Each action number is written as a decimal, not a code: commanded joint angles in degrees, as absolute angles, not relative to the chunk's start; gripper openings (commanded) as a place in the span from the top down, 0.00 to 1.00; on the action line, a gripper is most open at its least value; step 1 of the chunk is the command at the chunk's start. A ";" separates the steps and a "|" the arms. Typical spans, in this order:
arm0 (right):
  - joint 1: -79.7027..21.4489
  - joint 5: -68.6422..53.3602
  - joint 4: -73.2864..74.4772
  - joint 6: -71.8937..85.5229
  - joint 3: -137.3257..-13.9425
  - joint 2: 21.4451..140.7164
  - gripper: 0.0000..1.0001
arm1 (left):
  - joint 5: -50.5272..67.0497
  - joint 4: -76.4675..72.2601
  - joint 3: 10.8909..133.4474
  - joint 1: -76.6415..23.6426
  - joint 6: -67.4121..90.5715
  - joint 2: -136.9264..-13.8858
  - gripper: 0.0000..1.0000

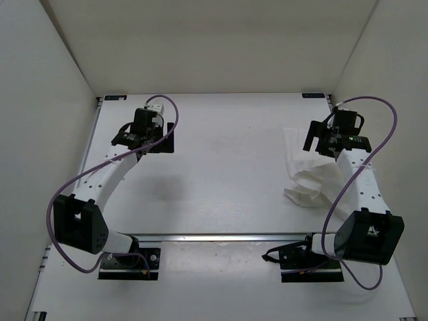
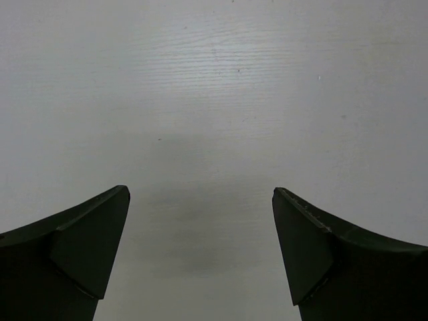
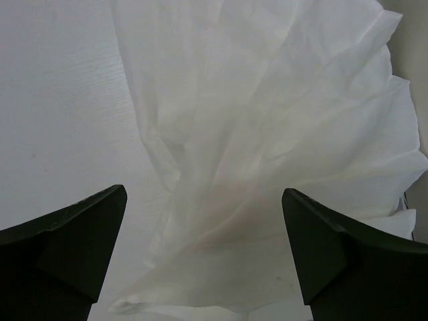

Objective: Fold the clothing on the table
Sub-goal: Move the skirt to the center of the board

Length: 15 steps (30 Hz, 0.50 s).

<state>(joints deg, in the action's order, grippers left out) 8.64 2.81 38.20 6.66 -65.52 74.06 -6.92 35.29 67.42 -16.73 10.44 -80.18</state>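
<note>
The clothing (image 1: 307, 179) will follow and open into a wide skirt when I pull it across, because loose pleats fan out to a zigzag edge (image 3: 404, 83).
The clothing (image 1: 309, 175) is a thin white pleated garment, crumpled on the right side of the white table (image 1: 227, 160). My right gripper (image 1: 322, 142) hovers over its far part, open, with nothing between the fingers. In the right wrist view the pleated clothing (image 3: 267, 134) fans out below the open right gripper (image 3: 204, 194), and the bare table (image 3: 60, 114) shows at the left. My left gripper (image 1: 142, 134) stands open over the far left of the table. The left wrist view holds only bare table (image 2: 214, 100) beneath the open left gripper (image 2: 200, 194).
White walls (image 1: 47, 100) enclose the table on the left, back and right. A silver rail (image 1: 214, 237) runs along the near edge by the arm bases. Purple cables (image 1: 67, 194) loop from both arms.
</note>
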 commanded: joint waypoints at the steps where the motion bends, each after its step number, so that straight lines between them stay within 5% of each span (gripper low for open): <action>1: 7.21 4.22 39.89 5.62 -66.09 72.51 0.00 | -7.13 37.79 69.52 -17.58 8.79 -81.12 0.01; 15: 1.85 8.61 45.35 7.38 -63.28 75.67 0.01 | -5.62 47.36 67.33 -18.02 10.72 -86.92 0.01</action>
<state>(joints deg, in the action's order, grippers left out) 3.42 6.68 45.06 7.07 -63.83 74.61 -5.21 43.55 68.55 -18.33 10.09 -87.13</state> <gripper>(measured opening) 0.994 0.986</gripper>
